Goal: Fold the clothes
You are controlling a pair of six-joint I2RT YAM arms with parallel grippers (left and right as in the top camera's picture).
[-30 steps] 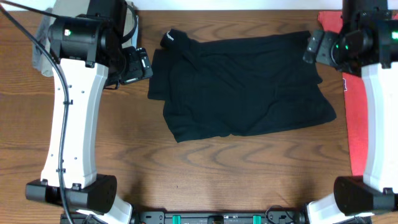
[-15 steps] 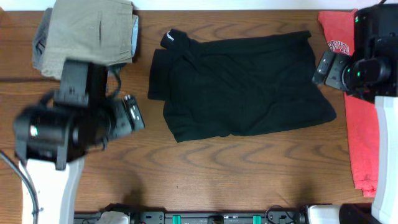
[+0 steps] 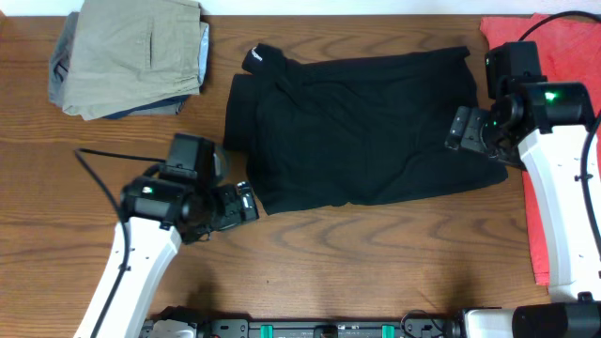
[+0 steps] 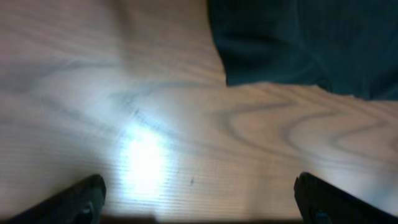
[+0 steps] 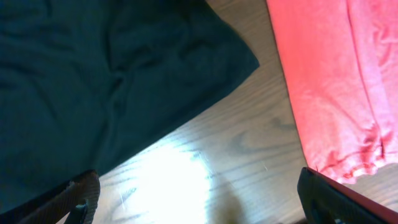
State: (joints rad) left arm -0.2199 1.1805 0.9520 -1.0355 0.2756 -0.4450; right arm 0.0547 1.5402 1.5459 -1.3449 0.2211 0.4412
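Note:
I expect the shirt's corner [image 4: 238, 70] to gather to a point and fold over the shirt when I carry it, because the black shirt's edge [image 4: 323, 84] lies loose and rippled.
The clothes, a black collared shirt [image 3: 362, 127], lie spread flat on the wooden table, collar to the upper left. My left gripper [image 3: 244, 201] hovers open at the shirt's lower-left corner. In the left wrist view that corner of the shirt [image 4: 298, 43] sits at the top right, and only bare wood lies between the left gripper's [image 4: 202, 205] fingers. My right gripper [image 3: 463, 131] is open over the shirt's right edge. In the right wrist view the shirt's corner [image 5: 93, 81] fills the upper left, and the right gripper [image 5: 205, 205] has wood between its fingers.
Folded khaki trousers [image 3: 131, 56] lie at the back left corner. A red-orange T-shirt [image 3: 537, 225] lies along the right edge, close to my right arm, and shows as red cloth [image 5: 329, 81] in the right wrist view. Bare wood runs along the front.
Both arms have swung forward from the back of the table. The left gripper came to the shirt's lower-left corner, the right to its right edge. The shirt has not moved.

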